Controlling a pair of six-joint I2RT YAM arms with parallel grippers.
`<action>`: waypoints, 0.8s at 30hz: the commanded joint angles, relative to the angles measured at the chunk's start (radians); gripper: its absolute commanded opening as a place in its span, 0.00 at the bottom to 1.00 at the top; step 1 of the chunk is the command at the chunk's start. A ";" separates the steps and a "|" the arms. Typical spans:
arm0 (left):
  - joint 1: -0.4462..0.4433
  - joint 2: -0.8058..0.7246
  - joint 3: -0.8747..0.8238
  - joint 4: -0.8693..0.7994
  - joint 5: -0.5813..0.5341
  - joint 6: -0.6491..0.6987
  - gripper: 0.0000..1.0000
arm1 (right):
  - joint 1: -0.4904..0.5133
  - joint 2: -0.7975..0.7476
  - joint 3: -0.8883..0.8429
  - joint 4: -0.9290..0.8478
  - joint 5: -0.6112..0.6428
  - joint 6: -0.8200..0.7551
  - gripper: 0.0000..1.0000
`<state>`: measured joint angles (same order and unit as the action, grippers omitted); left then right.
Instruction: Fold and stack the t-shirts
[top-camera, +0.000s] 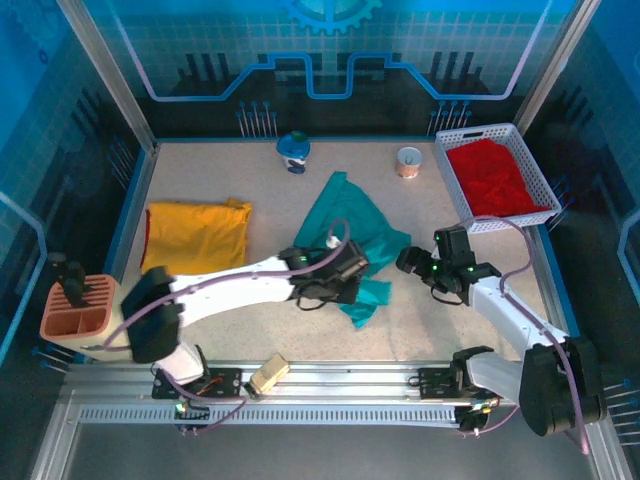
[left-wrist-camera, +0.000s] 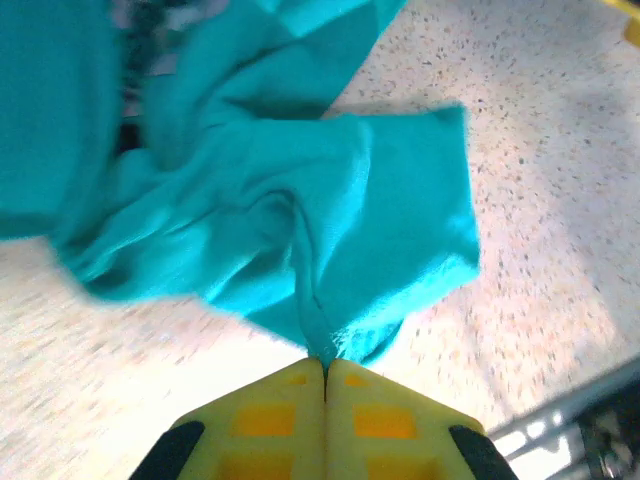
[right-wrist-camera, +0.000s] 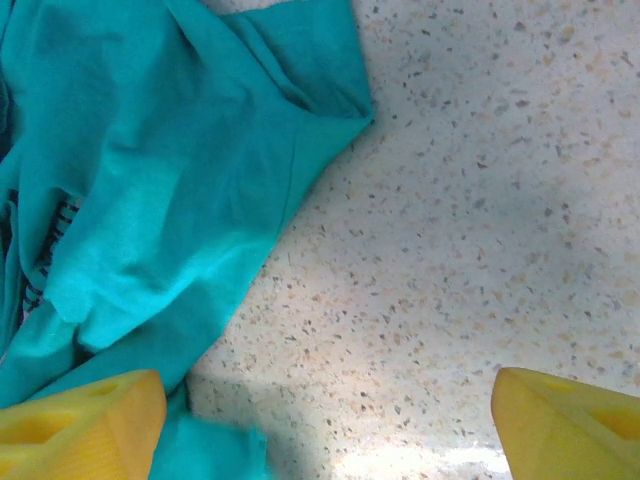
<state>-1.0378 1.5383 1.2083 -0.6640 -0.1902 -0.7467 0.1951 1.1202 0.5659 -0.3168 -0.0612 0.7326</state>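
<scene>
A patterned sliver (right-wrist-camera: 50, 246) is showing between the folds, so I expect the teal-green t-shirt (top-camera: 358, 222) to reveal a hidden printed design when I pull it open.
A teal-green t-shirt (top-camera: 362, 232) lies crumpled in the middle of the table. My left gripper (top-camera: 352, 272) rests at its near edge, shut on a pinch of the teal cloth; in the left wrist view the yellow fingertips (left-wrist-camera: 325, 365) meet on a fold of the teal-green shirt (left-wrist-camera: 300, 200). My right gripper (top-camera: 408, 262) stands open just right of the shirt. Its fingers hover over bare table (right-wrist-camera: 330, 420), with the left finger beside the teal-green shirt's edge (right-wrist-camera: 150, 170). A yellow t-shirt (top-camera: 197, 235) lies folded at the left. A red t-shirt (top-camera: 495, 180) fills a basket.
The white basket (top-camera: 462, 205) stands at the back right. A blue-and-white object (top-camera: 293, 152) and a small cup (top-camera: 408, 161) stand near the back wall. A peach holder (top-camera: 78, 308) sits off the table's left edge. A tan box (top-camera: 268, 375) lies on the front rail.
</scene>
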 joint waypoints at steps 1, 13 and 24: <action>0.037 -0.167 -0.103 -0.214 -0.039 0.021 0.00 | -0.013 0.044 0.045 0.009 -0.029 -0.026 0.86; 0.349 -0.634 -0.286 -0.478 -0.124 0.083 0.00 | 0.050 0.307 0.144 0.124 -0.080 0.003 0.90; 0.456 -0.581 -0.317 -0.354 -0.047 0.149 0.00 | 0.109 0.510 0.245 0.208 -0.072 0.047 0.77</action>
<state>-0.5900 0.9432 0.9005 -1.0588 -0.2756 -0.6281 0.2798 1.5848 0.7753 -0.1688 -0.1120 0.7624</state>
